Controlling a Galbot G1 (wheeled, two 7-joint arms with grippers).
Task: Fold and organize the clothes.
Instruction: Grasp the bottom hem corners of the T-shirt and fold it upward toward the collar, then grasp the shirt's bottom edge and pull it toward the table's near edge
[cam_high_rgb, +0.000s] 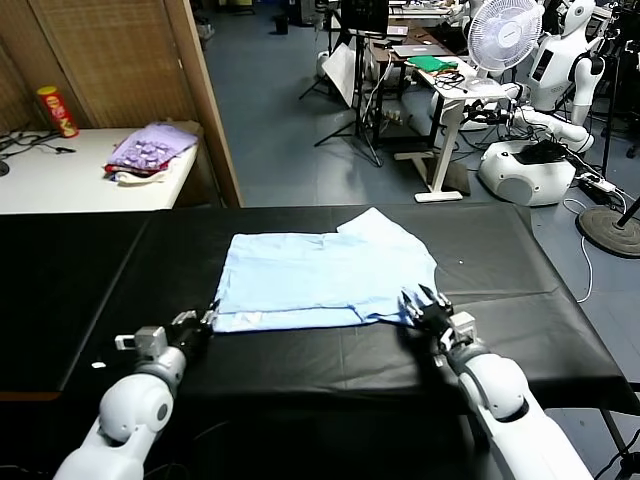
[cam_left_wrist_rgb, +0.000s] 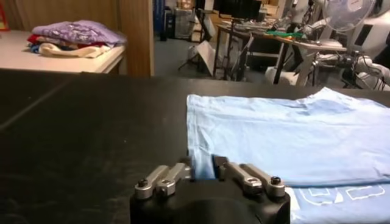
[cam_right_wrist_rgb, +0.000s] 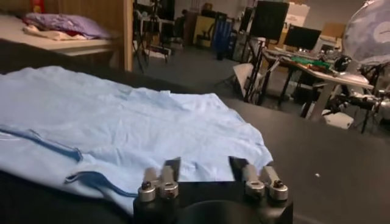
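Observation:
The T-shirt's near edge (cam_high_rgb: 377, 314) is bunched up next to my right gripper. My right gripper should take hold of that corner (cam_high_rgb: 404, 315) and pull it straight toward me before I fold any further.
The clothes are one pale sky-blue T-shirt (cam_high_rgb: 325, 280), lying flat and partly folded in the middle of the black table (cam_high_rgb: 300, 365). One sleeve (cam_high_rgb: 375, 225) pokes out at its far edge. My left gripper (cam_high_rgb: 205, 318) is low at the shirt's near left corner. In the left wrist view its jaws (cam_left_wrist_rgb: 203, 167) stand a little apart, open, with the shirt's edge (cam_left_wrist_rgb: 292, 134) running between them and faint white print (cam_left_wrist_rgb: 341, 195) beside them. My right gripper (cam_high_rgb: 420, 300) is at the near right corner, with its jaws (cam_right_wrist_rgb: 205, 163) wide open over the cloth (cam_right_wrist_rgb: 122, 122).
A heap of purple patterned cloth (cam_high_rgb: 150, 150) and a red snack can (cam_high_rgb: 57, 110) sit on a white side table at the back left. Beside them stands a wooden partition (cam_high_rgb: 215, 120). Beyond the table are desks, a fan (cam_high_rgb: 505, 35) and another white robot (cam_high_rgb: 550, 100).

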